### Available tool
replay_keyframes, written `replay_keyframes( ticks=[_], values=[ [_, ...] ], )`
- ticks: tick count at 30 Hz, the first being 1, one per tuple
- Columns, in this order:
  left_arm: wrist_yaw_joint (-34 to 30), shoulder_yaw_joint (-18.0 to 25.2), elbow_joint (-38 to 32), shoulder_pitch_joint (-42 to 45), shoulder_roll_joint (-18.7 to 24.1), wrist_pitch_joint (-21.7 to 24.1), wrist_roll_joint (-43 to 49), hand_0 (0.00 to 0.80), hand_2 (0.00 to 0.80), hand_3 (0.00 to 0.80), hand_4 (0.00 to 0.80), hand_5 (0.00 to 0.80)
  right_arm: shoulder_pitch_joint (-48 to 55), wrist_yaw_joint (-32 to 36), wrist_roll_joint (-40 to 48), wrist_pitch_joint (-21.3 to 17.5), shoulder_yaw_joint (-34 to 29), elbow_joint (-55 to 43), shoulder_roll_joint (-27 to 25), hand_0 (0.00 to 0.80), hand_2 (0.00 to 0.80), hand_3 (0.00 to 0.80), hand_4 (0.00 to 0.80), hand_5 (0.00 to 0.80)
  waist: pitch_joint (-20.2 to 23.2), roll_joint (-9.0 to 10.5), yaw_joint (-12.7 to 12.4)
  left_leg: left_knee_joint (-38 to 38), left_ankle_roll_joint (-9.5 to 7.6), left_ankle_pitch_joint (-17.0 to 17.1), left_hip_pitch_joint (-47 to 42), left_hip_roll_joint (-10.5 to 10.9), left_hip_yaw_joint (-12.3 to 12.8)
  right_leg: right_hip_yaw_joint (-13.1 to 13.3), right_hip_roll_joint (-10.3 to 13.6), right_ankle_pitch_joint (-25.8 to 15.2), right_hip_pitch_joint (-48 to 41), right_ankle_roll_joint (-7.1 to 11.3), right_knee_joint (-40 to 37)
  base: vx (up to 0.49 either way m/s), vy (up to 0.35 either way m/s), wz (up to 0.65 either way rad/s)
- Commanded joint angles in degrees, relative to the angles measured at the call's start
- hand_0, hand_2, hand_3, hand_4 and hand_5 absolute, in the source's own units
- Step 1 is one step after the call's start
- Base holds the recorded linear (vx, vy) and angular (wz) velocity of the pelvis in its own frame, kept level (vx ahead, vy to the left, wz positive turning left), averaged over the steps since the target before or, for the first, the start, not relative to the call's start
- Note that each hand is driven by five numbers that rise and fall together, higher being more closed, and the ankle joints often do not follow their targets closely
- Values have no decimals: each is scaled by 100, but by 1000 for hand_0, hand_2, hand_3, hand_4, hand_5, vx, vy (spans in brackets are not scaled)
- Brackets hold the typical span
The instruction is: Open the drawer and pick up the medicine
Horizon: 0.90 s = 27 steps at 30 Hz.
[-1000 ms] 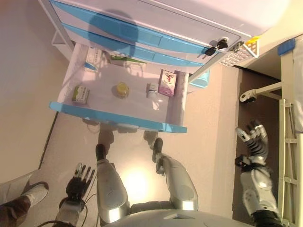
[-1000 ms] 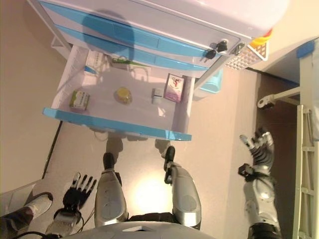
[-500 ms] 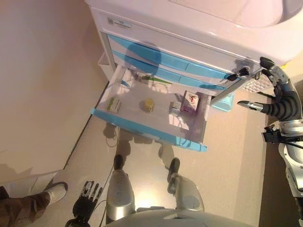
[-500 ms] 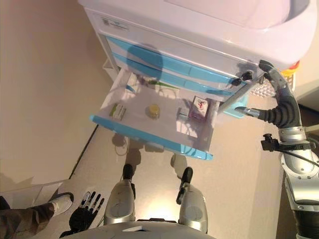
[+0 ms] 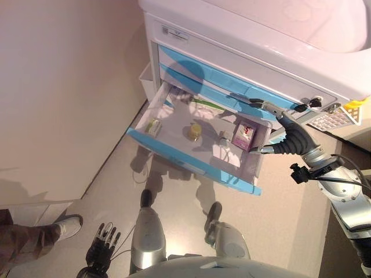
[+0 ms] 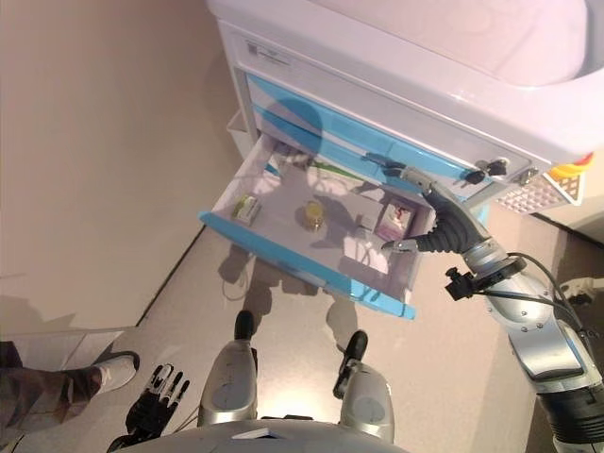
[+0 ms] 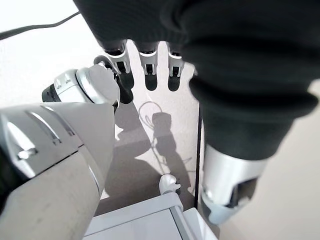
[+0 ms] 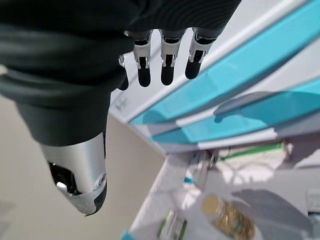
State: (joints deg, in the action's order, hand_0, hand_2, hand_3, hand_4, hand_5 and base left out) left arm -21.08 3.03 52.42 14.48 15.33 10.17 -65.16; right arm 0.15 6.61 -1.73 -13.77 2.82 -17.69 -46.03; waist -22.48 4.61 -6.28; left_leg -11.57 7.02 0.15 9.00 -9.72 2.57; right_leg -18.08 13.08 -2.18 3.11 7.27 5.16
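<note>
I expect the yellow-lidded jar (image 5: pixel 195 131) to be nearly full of loose capsules when I lift it, because amber specks (image 8: pixel 235 221) show through its clear side.
The bottom blue-fronted drawer (image 5: pixel 191 164) of the white cart stands pulled out. Inside lie a green box (image 5: pixel 153 125), a yellow-lidded jar (image 5: pixel 195 131), a small white bottle (image 5: pixel 225 138), a pink box (image 5: pixel 244 133) and a white-and-green box (image 5: pixel 203 103) at the back. My right hand (image 5: pixel 278 130) is open, its fingers straight, and hovers over the drawer's right end just beside the pink box, holding nothing. The right wrist view shows the jar (image 8: pixel 225 217) below its fingers (image 8: pixel 167 60). My left hand (image 5: pixel 103 252) hangs low by my side, open and empty.
The shut upper drawers (image 5: pixel 232 87) have blue fronts, with keys (image 5: pixel 310 104) in a lock at the right. A white basket (image 5: pixel 336 116) hangs on the cart's right side. A person's leg and white shoe (image 5: pixel 58 227) stand at lower left. A wall (image 5: pixel 64 87) runs along the left.
The camera has shifted, so the cart sits further right in view. My right hand has come up from beside the cart's right edge to over the drawer's right end.
</note>
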Motion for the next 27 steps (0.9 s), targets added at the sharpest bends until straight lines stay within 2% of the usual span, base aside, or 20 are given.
replay_keyframes(
  ticks=[1, 11, 20, 27],
  values=[
    [51, -195, -298, 32, 269, 130, 49, 0, 0, 0, 0, 0, -483, -287, -454, -82, 157, -46, -61, 0, 0, 0, 0, 0, 0, -67, -130, -6, -193, -32, -89, -13, -48, 10, 108, 22, 31, 197, 261, -39, 16, 4],
    [-66, -443, -234, -52, 250, 80, -16, 0, 0, 0, 0, 0, -1175, -954, -1341, 378, 1080, 571, -156, 0, 0, 0, 0, 0, -117, -288, -275, 3, -197, 30, 54, 100, -188, -81, 241, 44, 175, 184, 385, -36, 28, 8],
    [-137, -626, -244, -117, 217, -92, -98, 0, 0, 0, 0, 0, -1915, -1447, -1608, 962, 1751, 1388, -142, 0, 0, 0, 0, 0, -177, -405, -392, 5, -200, 52, 140, 146, -250, -150, 312, 45, 277, 168, 449, -12, 12, 3],
    [-221, -665, -244, -207, 218, -274, -228, 0, 0, 0, 0, 0, -2405, -1542, -1557, 1160, 2119, 1946, -33, 0, 0, 0, 0, 0, -221, -454, -475, -25, -204, 66, 213, 171, -309, -212, 350, 57, 339, 142, 516, -4, 5, 4]
  ],
)
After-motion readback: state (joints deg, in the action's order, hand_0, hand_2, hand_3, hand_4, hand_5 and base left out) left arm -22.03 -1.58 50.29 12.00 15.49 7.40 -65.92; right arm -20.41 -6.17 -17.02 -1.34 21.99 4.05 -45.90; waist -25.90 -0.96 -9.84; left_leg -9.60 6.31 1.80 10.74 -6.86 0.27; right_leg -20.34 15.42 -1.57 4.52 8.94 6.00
